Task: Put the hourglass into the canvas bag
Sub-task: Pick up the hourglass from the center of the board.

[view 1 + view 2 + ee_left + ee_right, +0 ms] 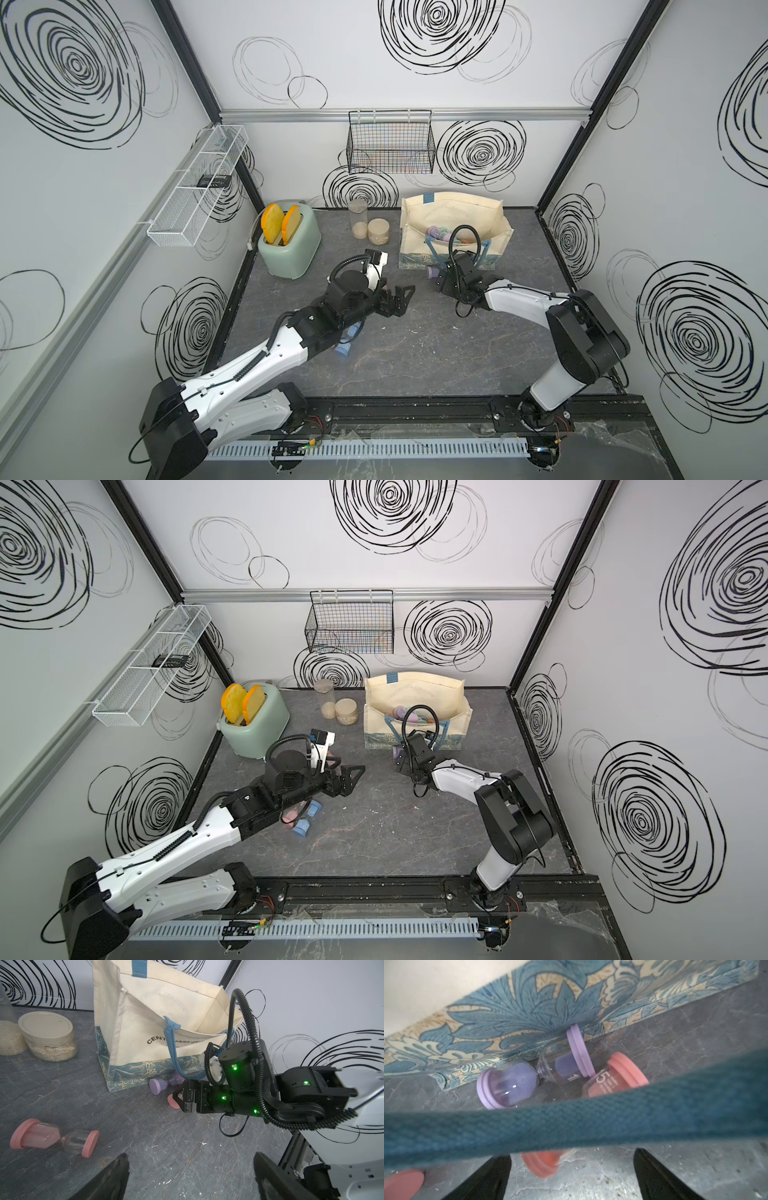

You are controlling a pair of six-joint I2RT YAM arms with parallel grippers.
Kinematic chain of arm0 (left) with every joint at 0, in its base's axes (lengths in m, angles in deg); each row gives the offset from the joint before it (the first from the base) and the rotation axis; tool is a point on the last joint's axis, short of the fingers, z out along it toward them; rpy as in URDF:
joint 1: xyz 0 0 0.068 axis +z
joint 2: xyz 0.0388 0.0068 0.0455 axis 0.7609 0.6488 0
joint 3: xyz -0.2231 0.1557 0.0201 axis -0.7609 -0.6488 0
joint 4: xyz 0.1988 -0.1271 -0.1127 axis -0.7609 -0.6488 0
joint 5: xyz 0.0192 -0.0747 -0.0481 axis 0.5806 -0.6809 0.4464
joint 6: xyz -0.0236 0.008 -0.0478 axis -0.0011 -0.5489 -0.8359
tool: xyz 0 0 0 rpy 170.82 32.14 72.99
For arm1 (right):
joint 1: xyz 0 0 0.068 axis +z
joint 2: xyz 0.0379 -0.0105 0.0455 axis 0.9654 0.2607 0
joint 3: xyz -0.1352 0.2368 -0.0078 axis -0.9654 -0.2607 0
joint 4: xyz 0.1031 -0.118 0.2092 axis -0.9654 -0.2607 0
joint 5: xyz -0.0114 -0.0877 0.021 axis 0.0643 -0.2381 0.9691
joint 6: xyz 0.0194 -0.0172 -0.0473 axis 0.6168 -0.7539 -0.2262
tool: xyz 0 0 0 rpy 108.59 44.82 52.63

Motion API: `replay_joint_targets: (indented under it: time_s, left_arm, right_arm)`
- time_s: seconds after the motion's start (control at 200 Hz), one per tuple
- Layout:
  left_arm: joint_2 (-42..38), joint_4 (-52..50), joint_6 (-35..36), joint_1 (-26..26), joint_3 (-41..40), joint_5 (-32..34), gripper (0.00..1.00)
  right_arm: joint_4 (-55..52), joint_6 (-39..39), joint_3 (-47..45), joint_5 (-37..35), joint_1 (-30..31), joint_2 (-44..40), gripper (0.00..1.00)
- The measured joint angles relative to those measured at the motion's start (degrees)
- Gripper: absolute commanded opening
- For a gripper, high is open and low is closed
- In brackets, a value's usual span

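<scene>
Next, my right gripper moves back and goes around the strap's side to reach for the hourglass [614, 1080], because the bag's blue strap [576, 1124] is hanging between the gripper and the pink hourglass.
The cream canvas bag [415, 239] [145, 1032] stands open at the back right, with several hourglasses [440, 236] inside. A purple hourglass [529, 1076] [164, 1084] lies against the bag's floral band. A pink hourglass [614, 1078] lies beside it. One of its caps sits loose between the spread fingers of my right gripper [572, 1159] [179, 1099], which is open and low on the table. The bag's blue strap [571, 1122] crosses in front of the right wrist camera. My left gripper [190, 1155] [401, 297] is open and empty mid-table. Another pink hourglass [54, 1136] lies near it.
A blue hourglass lies under my left forearm. A green toaster [291, 245] and two jars [359, 218] [379, 230] stand at the back. A black wire basket [390, 143] and a white mesh shelf [195, 191] hang on the walls.
</scene>
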Motion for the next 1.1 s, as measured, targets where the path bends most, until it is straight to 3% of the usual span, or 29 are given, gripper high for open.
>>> replay_joint_targets:
  time_s: [0.475, 0.9, 1.101]
  left_arm:
    - [0.1, 0.1, -0.1, -0.1, 0.0, 0.7, 0.96]
    - [0.1, 0.1, -0.2, -0.1, -0.1, 0.9, 0.96]
    - [0.1, 0.1, -0.2, -0.1, -0.1, 0.9, 0.96]
  right_arm:
    - [0.7, 1.8, 1.1, -1.9, -0.4, 4.5, 0.97]
    - [-0.8, 1.1, -8.0, -2.6, -1.7, -5.6, 0.88]
    - [2.3, 0.1, -11.6, 1.4, -4.9, -7.6, 0.84]
